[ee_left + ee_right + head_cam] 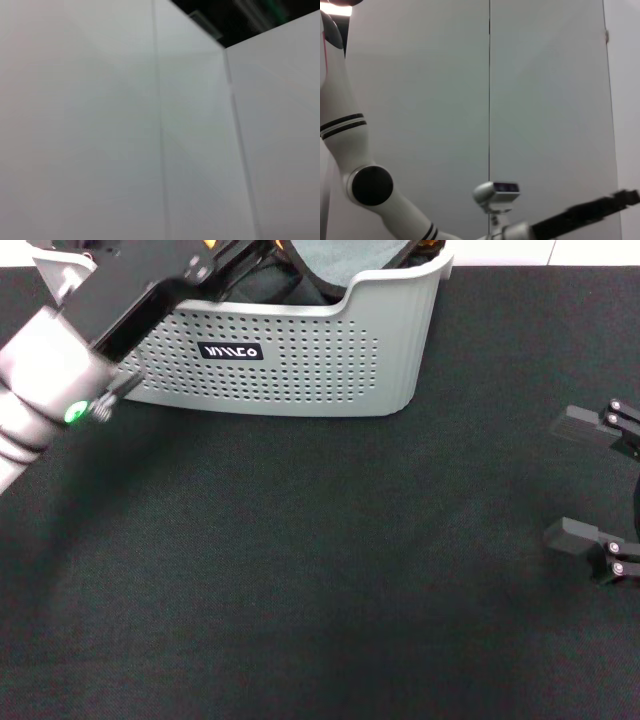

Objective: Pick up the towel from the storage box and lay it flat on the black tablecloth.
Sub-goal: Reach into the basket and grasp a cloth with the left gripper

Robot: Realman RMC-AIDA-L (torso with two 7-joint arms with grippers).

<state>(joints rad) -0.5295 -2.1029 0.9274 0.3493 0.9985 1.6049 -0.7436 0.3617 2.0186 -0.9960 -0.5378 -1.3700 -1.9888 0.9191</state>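
My left gripper keeps moving down until its fingers close on the towel, because the towel (272, 284) is in a heap beneath it near the storage box's open rim (290, 309).
The storage box (300, 370), a light grey perforated basket with a black logo label, stands at the far middle of the black tablecloth (300, 570). The towel (350, 260) lies inside it, grey-green side up, with a sliver of orange at the rim. My left arm (60, 350) comes in from the left, and my left gripper (250, 255) reaches over the basket's rim above the towel. Its fingers are cut off by the picture's top edge. My right gripper (577, 480) is open and empty, well above the cloth at the right edge.
The tablecloth covers the whole table in front of the basket. Both wrist views show only white wall panels (100, 125); the right wrist view also shows my white left arm (350, 150) farther off.
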